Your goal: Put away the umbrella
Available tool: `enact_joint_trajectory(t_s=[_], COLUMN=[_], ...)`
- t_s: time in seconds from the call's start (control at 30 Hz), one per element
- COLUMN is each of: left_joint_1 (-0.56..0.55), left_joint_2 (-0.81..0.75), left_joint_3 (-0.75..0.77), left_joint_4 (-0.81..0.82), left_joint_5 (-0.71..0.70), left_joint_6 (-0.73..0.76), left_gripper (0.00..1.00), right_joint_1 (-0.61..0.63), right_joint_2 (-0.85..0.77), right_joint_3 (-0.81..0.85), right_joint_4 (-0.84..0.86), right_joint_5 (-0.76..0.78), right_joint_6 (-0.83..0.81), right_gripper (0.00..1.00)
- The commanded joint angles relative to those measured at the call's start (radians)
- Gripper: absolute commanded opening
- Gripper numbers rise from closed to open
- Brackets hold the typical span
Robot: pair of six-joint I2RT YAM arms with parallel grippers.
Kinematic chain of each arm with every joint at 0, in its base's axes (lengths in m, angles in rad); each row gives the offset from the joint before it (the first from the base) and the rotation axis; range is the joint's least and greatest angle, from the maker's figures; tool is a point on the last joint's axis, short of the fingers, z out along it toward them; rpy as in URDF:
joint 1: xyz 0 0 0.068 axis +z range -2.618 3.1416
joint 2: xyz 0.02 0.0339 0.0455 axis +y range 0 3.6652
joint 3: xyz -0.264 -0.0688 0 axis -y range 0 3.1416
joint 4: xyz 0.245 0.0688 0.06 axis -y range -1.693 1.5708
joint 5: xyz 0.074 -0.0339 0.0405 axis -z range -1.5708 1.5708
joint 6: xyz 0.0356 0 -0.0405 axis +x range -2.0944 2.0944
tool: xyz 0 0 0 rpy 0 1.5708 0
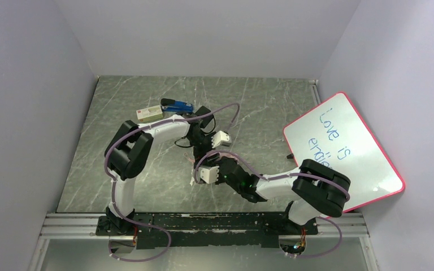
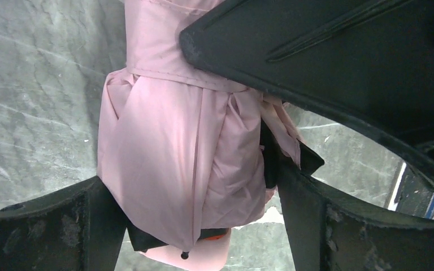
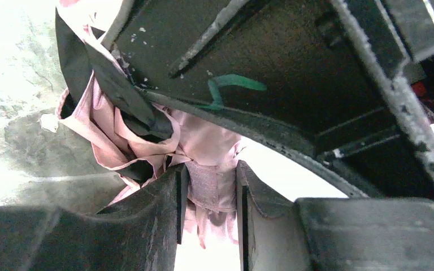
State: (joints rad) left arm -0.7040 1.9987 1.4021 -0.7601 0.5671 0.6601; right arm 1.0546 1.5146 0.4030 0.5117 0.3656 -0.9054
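Note:
I should open my right gripper, back away and grab the strap's loose end [image 3: 219, 213] low down, because my right gripper is pinching the umbrella's strap [image 3: 210, 179] from above and is crowded against my left gripper.
The umbrella [image 2: 169, 147] is a pale pink folded bundle with a strap [image 2: 164, 76] wrapped round it and a small pink handle [image 2: 203, 253] at its near end. It lies between the wide-spread fingers of my left gripper [image 2: 195, 186], which stands open around it. In the right wrist view, my right gripper [image 3: 209, 186] is shut on a pink strap tab of the umbrella [image 3: 203, 138], with crumpled pink and black fabric above. From above, both grippers meet mid-table, left [image 1: 202, 148] and right [image 1: 203, 166], and hide nearly all of the umbrella.
A blue stapler [image 1: 176, 105] and a small box [image 1: 149, 114] lie at the back left of the marbled table [image 1: 118, 169]. A pink-rimmed whiteboard [image 1: 344, 152] leans at the right. Grey walls enclose three sides.

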Motion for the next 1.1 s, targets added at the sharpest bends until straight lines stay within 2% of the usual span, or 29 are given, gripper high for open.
enact_joint_trajectory(t_s=[0.0,0.07,0.27,0.4,0.5,0.57,0.63,0.77,0.93,1.07], left_joint_1=[-0.009,-0.009,-0.011,-0.018,-0.024,-0.027,-0.030,-0.031,-0.030,-0.030], left_joint_2=[0.028,0.037,0.065,0.069,0.065,0.059,0.054,0.057,0.063,0.065], left_joint_3=[-0.034,-0.038,-0.036,-0.043,-0.060,-0.071,-0.084,-0.091,-0.088,-0.084], left_joint_4=[0.015,0.017,0.021,0.032,0.050,0.063,0.081,0.089,0.099,0.106], left_joint_5=[0.037,0.039,0.048,0.029,-0.009,-0.031,-0.056,-0.083,-0.100,-0.107], left_joint_6=[0.021,0.022,0.007,-0.002,-0.012,-0.018,-0.029,-0.037,-0.049,-0.061], left_gripper=[0.92,0.85,0.53,0.40,0.16,0.06,0.05,0.05,0.05,0.05], right_joint_1=[-0.002,0.000,0.004,0.006,0.009,0.009,0.009,0.022,0.024,0.044], right_joint_2=[0.075,0.077,0.074,0.069,0.056,0.044,0.030,-0.051,-0.141,-0.263], right_joint_3=[-0.048,-0.049,-0.051,-0.053,-0.052,-0.029,0.010,-0.022,-0.033,-0.052], right_joint_4=[-0.219,-0.217,-0.213,-0.213,-0.208,-0.235,-0.301,-0.234,-0.253,-0.289], right_joint_5=[-0.051,-0.049,-0.042,-0.038,-0.042,-0.048,-0.078,-0.104,-0.117,-0.113], right_joint_6=[0.049,0.051,0.060,0.061,0.066,0.113,0.149,0.140,0.154,0.204], right_gripper=[0.05,0.05,0.05,0.05,0.04,0.04,0.11,0.30,0.49,0.54])
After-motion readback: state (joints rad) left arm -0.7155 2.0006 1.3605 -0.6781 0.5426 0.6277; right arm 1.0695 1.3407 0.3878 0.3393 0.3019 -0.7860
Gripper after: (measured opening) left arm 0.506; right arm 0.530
